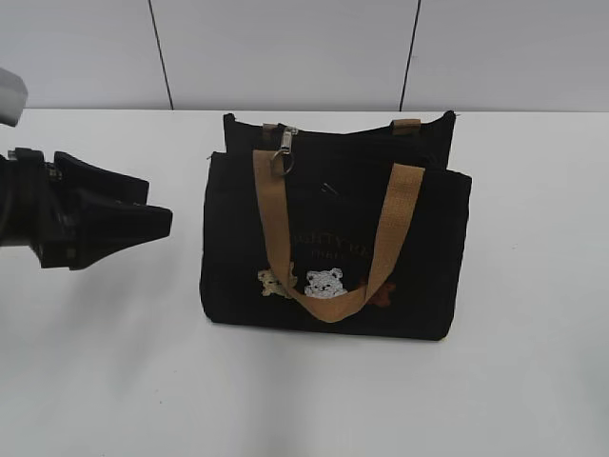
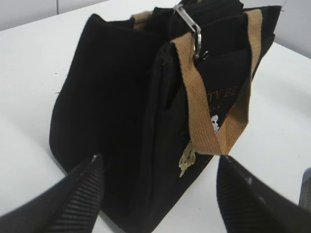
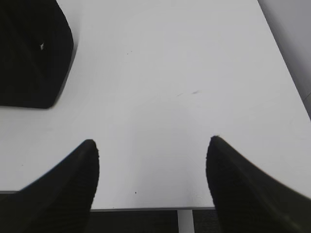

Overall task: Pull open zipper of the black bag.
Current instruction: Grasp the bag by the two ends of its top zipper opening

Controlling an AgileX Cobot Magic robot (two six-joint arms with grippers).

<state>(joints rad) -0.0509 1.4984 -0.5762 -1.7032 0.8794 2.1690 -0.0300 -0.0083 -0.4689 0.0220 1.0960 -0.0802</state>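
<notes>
The black bag's top edge point(image 1: 339, 132) sags between corners that rise to a point. The corner point(image 1: 446, 123) across from the silver pull will stretch up when I pull the zipper across.
The black bag point(image 1: 333, 238) stands upright mid-table, with tan handles point(image 1: 400, 205) draped over its front. The zipper runs along its top edge, and the silver pull with ring clasp point(image 1: 284, 148) hangs at the left end of that edge. My left gripper point(image 1: 157, 205) is open just left of the bag, level with its side and apart from it. In the left wrist view the bag point(image 2: 112, 97) fills the frame past the open left gripper point(image 2: 160, 162), with the pull point(image 2: 189, 24) up top. My right gripper point(image 3: 151, 141) is open over bare table, holding nothing.
The white table point(image 1: 533, 286) carries the bag. In the right wrist view a corner of the bag point(image 3: 29, 53) sits at the upper left, and the table's edge point(image 3: 146, 208) runs just under the gripper. A grey panelled wall point(image 1: 285, 48) stands behind.
</notes>
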